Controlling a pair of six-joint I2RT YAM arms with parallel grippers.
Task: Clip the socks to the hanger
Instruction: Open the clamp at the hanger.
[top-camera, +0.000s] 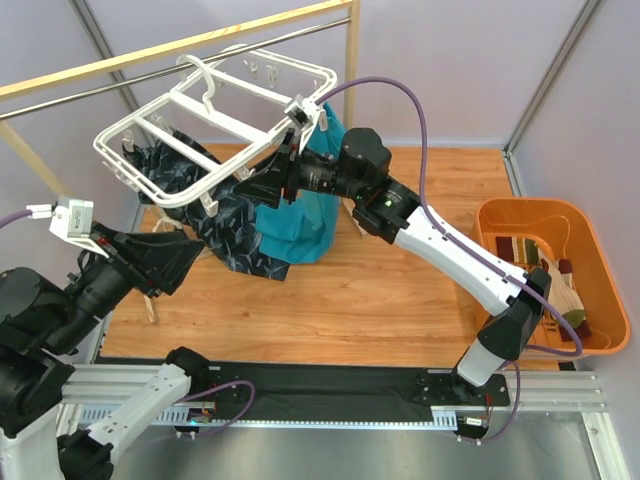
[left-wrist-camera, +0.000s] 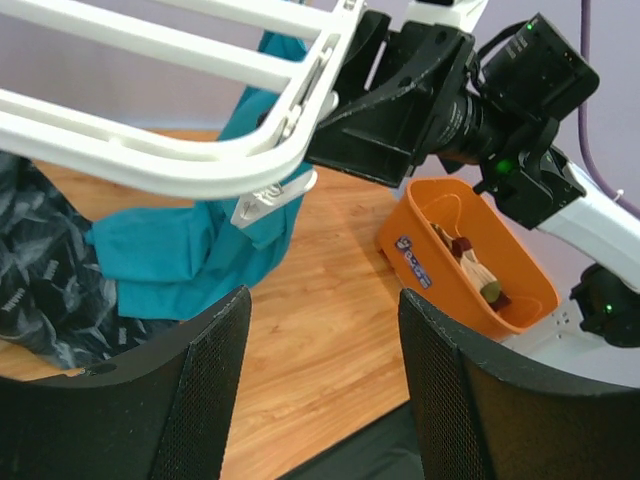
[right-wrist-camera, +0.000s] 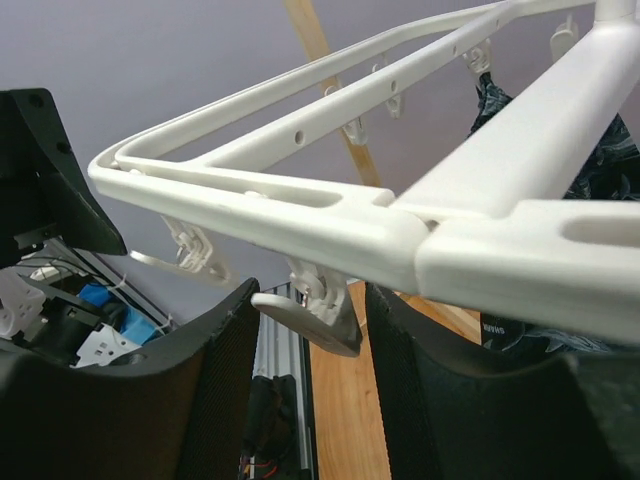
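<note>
I should open my right gripper, move back, and line up with the clip's lower end (right-wrist-camera: 345, 338), because the white clip (right-wrist-camera: 308, 318) slants crosswise with its ends against my right gripper's fingers.
The white hanger (top-camera: 190, 110) hangs tilted from the rail at the upper left. My right gripper (top-camera: 242, 183) reaches under its near corner. In the right wrist view its fingers press on both ends of a small white clip (right-wrist-camera: 325, 312) that dangles below the frame (right-wrist-camera: 480, 250). The gripper (right-wrist-camera: 310, 295) holds no sock. Several cream and maroon socks (top-camera: 548, 270) lie in the orange bin at the right, also visible in the left wrist view as socks (left-wrist-camera: 475, 270). My left gripper (top-camera: 185, 272) hovers below and left of the hanger, and this gripper (left-wrist-camera: 322, 300) is open and empty.
A teal cloth (top-camera: 300, 215) and a dark navy patterned cloth (top-camera: 225, 215) hang from the hanger's clips. A wooden rack with a metal rail (top-camera: 180, 50) carries the hanger. The orange bin (top-camera: 530, 208) sits at the table's right edge.
</note>
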